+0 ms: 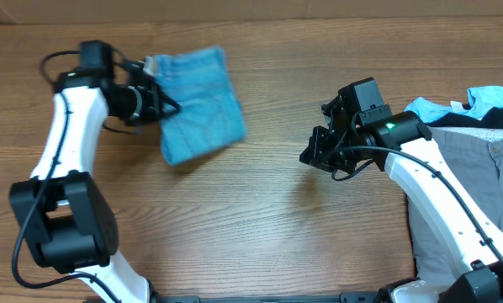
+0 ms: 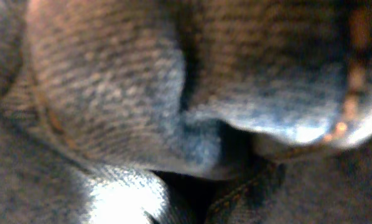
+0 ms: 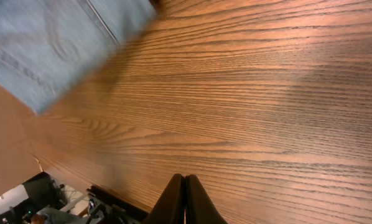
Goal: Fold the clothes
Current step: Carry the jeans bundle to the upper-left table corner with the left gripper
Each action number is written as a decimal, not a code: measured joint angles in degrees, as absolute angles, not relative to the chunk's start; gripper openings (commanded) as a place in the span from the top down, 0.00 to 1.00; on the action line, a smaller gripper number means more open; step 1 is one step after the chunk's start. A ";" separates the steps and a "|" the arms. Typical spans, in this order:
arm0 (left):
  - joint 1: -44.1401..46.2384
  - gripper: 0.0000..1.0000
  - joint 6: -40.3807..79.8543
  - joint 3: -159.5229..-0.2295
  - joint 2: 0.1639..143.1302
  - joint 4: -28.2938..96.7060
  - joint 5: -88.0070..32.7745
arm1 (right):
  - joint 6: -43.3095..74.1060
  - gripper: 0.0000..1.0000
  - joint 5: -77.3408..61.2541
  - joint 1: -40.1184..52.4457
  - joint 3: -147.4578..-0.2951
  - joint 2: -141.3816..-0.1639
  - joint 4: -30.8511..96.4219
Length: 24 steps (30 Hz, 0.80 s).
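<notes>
I go on moving my left gripper toward the wood's back corner point(image 1: 33, 49) and let go of the folded jeans point(image 1: 203, 105) there, because the jeans are in one packet and that corner beside them is clear.
The clothes, a pair of light-blue denim jeans point(image 1: 199, 103), hang folded into a small square packet above the back left of the wooden table point(image 1: 260, 227). My left gripper point(image 1: 166, 107) is at the packet's left edge, its fingers over the cloth and closed on it. In the left wrist view, bunched denim point(image 2: 142, 106) with an orange seam fills the whole picture and hides the fingers. My right gripper point(image 1: 306, 157) hovers over bare wood to the right of the jeans. Its fingers point(image 3: 185, 193) are shut together with nothing between them, and a corner of the jeans point(image 3: 49, 43) shows at top left.
A heap of other garments sits at the table's right edge: grey cloth point(image 1: 470, 194), a sky-blue piece point(image 1: 491, 97) and a black strip point(image 1: 479, 118). The right arm reaches across the heap's left side.
</notes>
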<state>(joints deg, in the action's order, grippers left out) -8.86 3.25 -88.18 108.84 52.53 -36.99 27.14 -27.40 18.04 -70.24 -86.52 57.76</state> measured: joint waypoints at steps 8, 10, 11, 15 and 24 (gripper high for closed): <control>-19.68 0.96 12.21 -88.18 111.37 43.35 -29.87 | 26.96 0.96 -27.40 18.04 -70.24 -86.52 59.13; -22.39 0.96 13.93 -88.18 113.19 41.95 -29.02 | 26.94 0.96 -27.40 18.04 -70.24 -86.52 59.29; -23.64 0.96 14.79 -88.18 114.13 41.25 -28.82 | 26.94 0.96 -27.40 18.02 -70.24 -86.52 59.33; -27.83 0.96 17.74 -88.18 118.91 38.89 -28.25 | 26.96 0.96 -27.42 18.04 -70.24 -86.52 59.66; -32.82 0.96 29.28 -88.18 123.68 34.81 -28.60 | 26.94 0.96 -27.38 18.02 -70.24 -86.52 60.07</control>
